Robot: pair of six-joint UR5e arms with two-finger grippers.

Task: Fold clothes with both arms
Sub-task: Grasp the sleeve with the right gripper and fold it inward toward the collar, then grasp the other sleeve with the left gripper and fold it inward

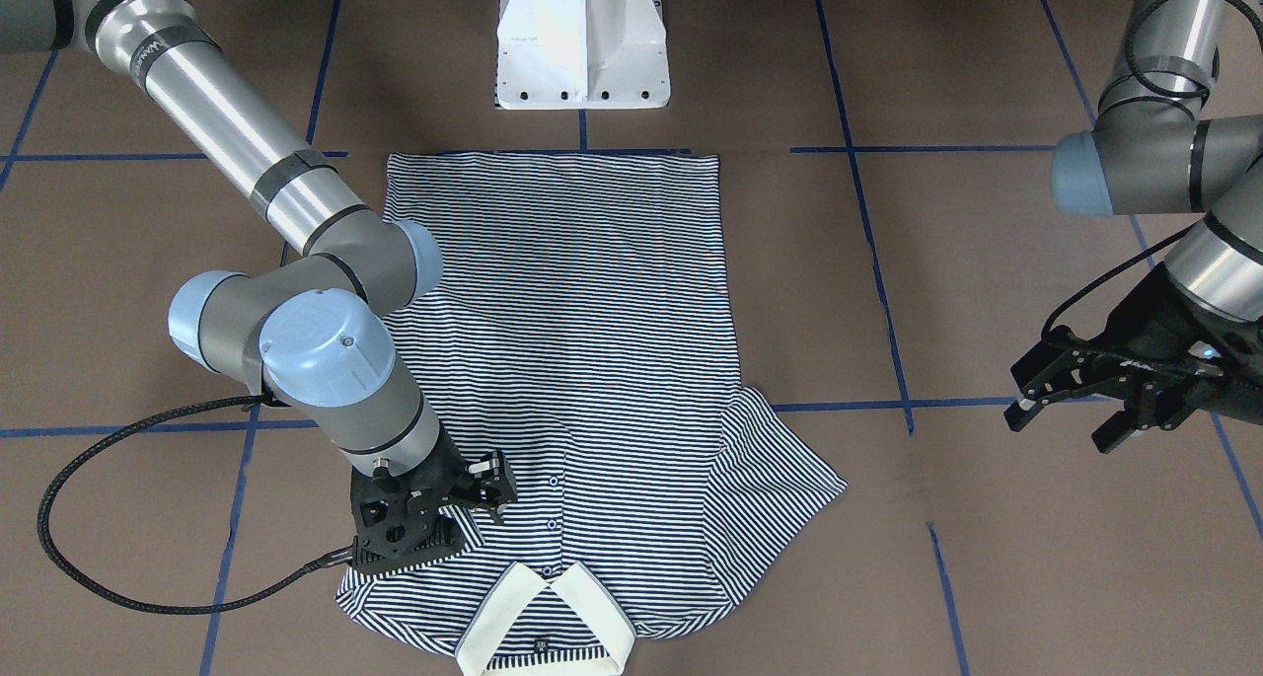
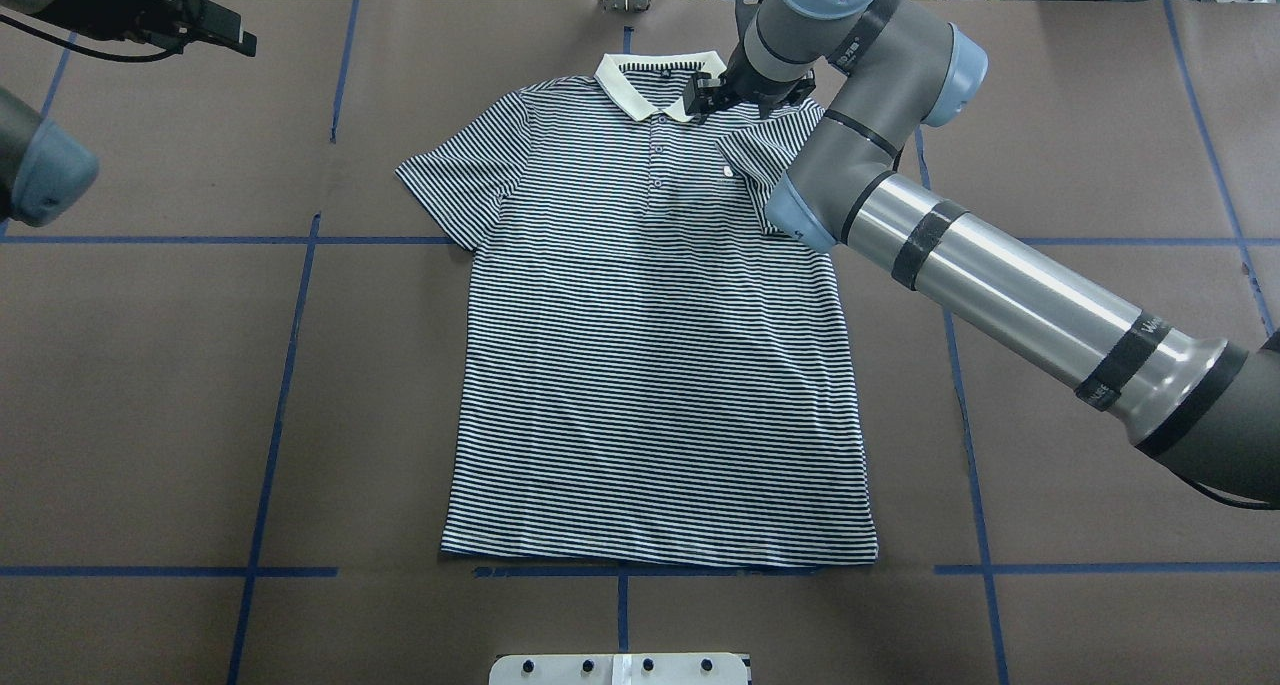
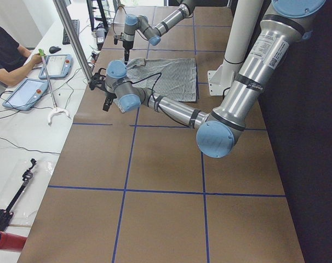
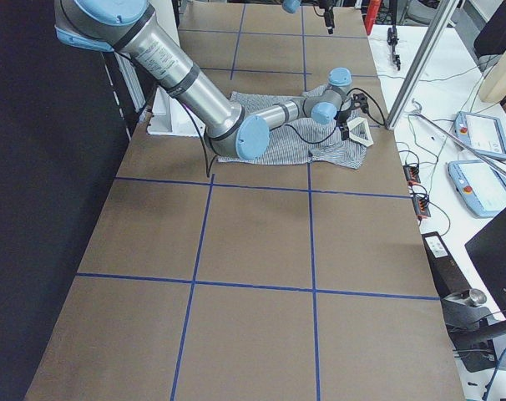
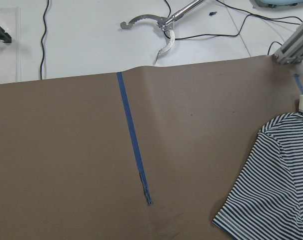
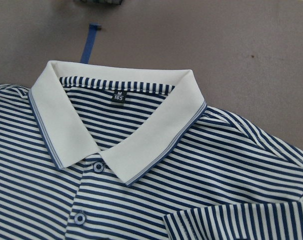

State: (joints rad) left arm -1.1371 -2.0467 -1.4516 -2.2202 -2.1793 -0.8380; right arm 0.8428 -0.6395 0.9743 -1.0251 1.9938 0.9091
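Observation:
I expect the spread sleeve (image 1: 764,496) to lie flat and end before the buttons when I fold it inward, because its cuff (image 1: 796,435) is close to the shirt's side.
The striped polo shirt (image 2: 650,365) lies flat, front up, with its cream collar (image 2: 660,70) at the far edge from the robot's base. One sleeve (image 2: 745,160) is folded inward onto the chest; the other sleeve (image 2: 460,180) lies spread out. My right gripper (image 1: 434,520) hovers low over the shoulder beside the collar (image 6: 126,145), open, holding nothing. My left gripper (image 1: 1071,414) hangs open above bare table well off the shirt's spread sleeve (image 5: 271,190).
The white pedestal base (image 1: 582,44) stands just past the shirt's hem. Blue tape lines (image 2: 290,365) grid the brown table. A person (image 3: 7,55) sits at a side desk with tablets. A metal tool (image 5: 161,30) lies beyond the table's edge.

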